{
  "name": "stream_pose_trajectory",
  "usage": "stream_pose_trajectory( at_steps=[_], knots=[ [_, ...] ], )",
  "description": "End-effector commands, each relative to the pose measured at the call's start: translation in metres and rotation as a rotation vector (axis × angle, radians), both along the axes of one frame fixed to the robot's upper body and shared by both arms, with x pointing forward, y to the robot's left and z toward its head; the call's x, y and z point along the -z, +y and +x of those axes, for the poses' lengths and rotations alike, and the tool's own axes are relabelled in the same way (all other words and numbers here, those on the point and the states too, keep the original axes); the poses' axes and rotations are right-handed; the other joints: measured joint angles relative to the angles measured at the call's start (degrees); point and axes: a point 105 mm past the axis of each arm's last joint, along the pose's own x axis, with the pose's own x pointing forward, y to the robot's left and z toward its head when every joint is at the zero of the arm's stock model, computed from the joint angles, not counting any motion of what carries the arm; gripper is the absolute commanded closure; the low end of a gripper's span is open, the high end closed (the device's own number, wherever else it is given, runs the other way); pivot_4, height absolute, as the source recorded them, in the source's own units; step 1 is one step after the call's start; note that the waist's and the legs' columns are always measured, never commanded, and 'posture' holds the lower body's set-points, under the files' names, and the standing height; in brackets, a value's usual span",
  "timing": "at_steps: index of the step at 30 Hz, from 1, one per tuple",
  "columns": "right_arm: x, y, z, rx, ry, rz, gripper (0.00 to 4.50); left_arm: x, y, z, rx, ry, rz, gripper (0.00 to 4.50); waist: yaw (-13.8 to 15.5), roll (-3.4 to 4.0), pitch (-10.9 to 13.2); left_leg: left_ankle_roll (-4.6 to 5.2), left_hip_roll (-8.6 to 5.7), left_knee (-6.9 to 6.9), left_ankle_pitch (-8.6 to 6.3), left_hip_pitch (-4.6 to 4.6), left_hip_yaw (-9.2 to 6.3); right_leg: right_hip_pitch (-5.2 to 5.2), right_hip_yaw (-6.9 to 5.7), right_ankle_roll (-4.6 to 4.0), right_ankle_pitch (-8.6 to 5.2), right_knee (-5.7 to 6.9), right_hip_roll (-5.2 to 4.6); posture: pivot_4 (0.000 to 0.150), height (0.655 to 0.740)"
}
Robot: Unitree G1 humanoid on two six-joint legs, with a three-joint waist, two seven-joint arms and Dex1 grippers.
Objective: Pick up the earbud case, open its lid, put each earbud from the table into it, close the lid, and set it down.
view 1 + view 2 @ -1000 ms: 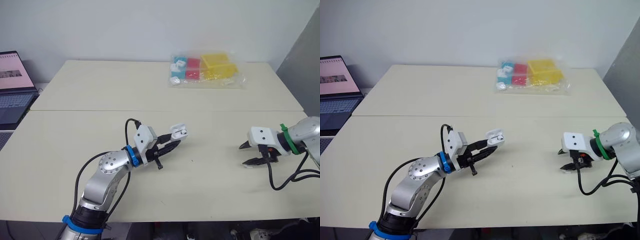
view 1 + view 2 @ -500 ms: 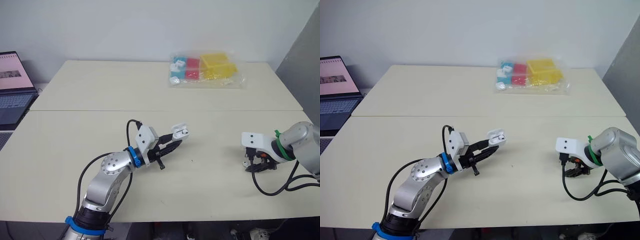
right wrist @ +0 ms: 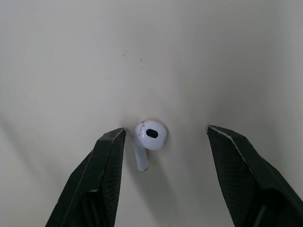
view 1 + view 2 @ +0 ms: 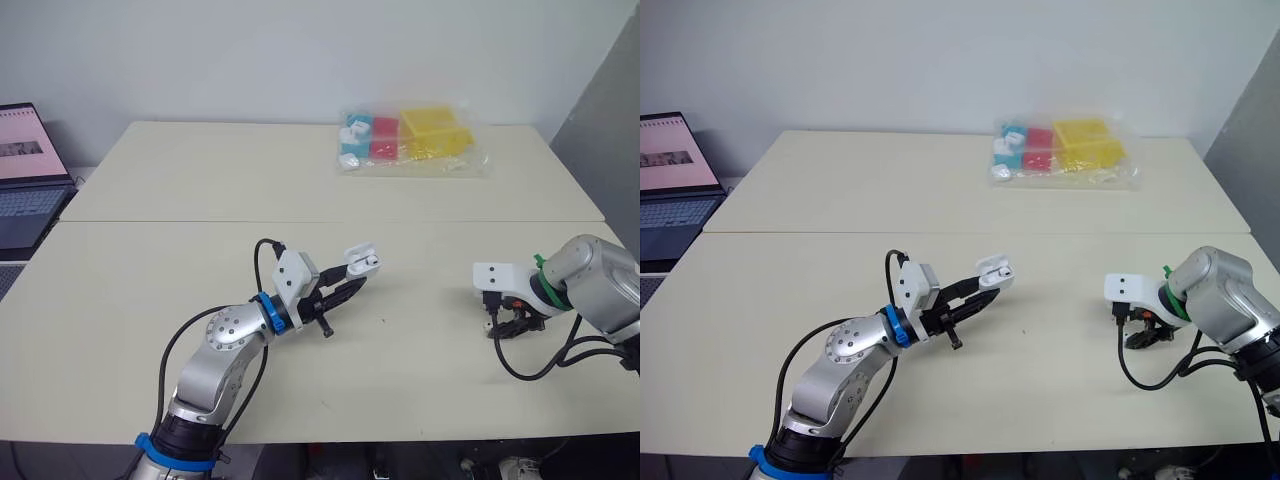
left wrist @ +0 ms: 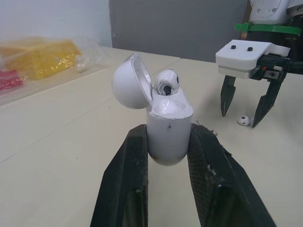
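The head of the second white earbud [image 3: 150,136] should stay above the case's rim when I lower the earbud into the case, because the head is round and sits on top of the earbud's thin stem [image 3: 141,158].
My left gripper [image 5: 166,142] is shut on the white earbud case [image 5: 167,130], held above the table [image 4: 200,270] near its middle. The case lid [image 5: 129,81] stands open and one earbud [image 5: 165,82] sits in it. The case [image 4: 361,262] also shows in the left eye view. A second white earbud [image 3: 149,137] lies on the table, straight below my right gripper [image 3: 165,142], which is open and points down with a finger on each side of it. From the left wrist view the right gripper [image 5: 246,116] straddles that earbud [image 5: 244,120].
A clear bag of yellow, red and blue items [image 4: 410,140] lies at the far side of the table. An open laptop [image 4: 25,175] stands at the far left. A black cable loops beside my right wrist [image 4: 530,365].
My right gripper has tilted a little further to point nearly straight down and moved left over the loose earbud. The left gripper and case have barely moved.
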Motion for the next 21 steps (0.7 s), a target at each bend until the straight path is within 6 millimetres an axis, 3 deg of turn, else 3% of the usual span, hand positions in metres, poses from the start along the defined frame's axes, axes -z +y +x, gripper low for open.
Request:
stream_pose_trajectory(
  at_steps=[1, 7, 14, 19, 21],
  knots=[
    [-0.002, 0.003, 0.0, -0.017, -0.001, 0.0, 2.03, -0.012, -0.005, -0.004, 0.016, -0.053, -0.015, 3.71, -0.01, 0.0, 0.0, 0.0, 0.0, 0.0, 0.0, 0.01, 0.0, 0.0, 0.0, 0.0, 0.0, 0.01, 0.0, 0.15, 0.74],
    [-0.001, 0.001, -0.007, -0.042, 0.021, -0.011, 3.96, -0.014, -0.005, -0.002, 0.017, -0.057, -0.014, 3.71, 0.11, 0.0, 0.0, 0.0, 0.0, -0.02, 0.0, -0.03, -0.02, 0.0, -0.02, -0.01, 0.0, -0.03, 0.01, 0.15, 0.74],
    [-0.005, 0.001, -0.005, -0.055, 0.0, -0.006, 4.04, -0.015, -0.005, -0.001, 0.019, -0.061, -0.014, 3.71, 0.18, 0.0, 0.0, 0.0, -0.02, -0.01, 0.0, -0.06, -0.02, 0.0, -0.03, 0.0, -0.01, -0.04, -0.01, 0.15, 0.74],
    [-0.022, 0.005, -0.002, -0.082, -0.051, 0.034, 4.04, -0.017, -0.005, 0.0, 0.017, -0.064, -0.015, 3.71, 0.14, 0.01, 0.0, 0.0, -0.01, -0.01, 0.0, -0.04, -0.02, -0.02, -0.02, 0.0, 0.0, -0.01, 0.0, 0.15, 0.74],
    [-0.043, 0.01, -0.008, -0.142, -0.09, 0.09, 4.04, -0.018, -0.004, 0.0, 0.015, -0.071, -0.013, 3.71, 0.19, 0.03, 0.02, 0.0, -0.02, -0.01, 0.0, -0.05, -0.02, -0.02, -0.02, 0.0, -0.01, -0.01, 0.0, 0.15, 0.74]
  ],
)
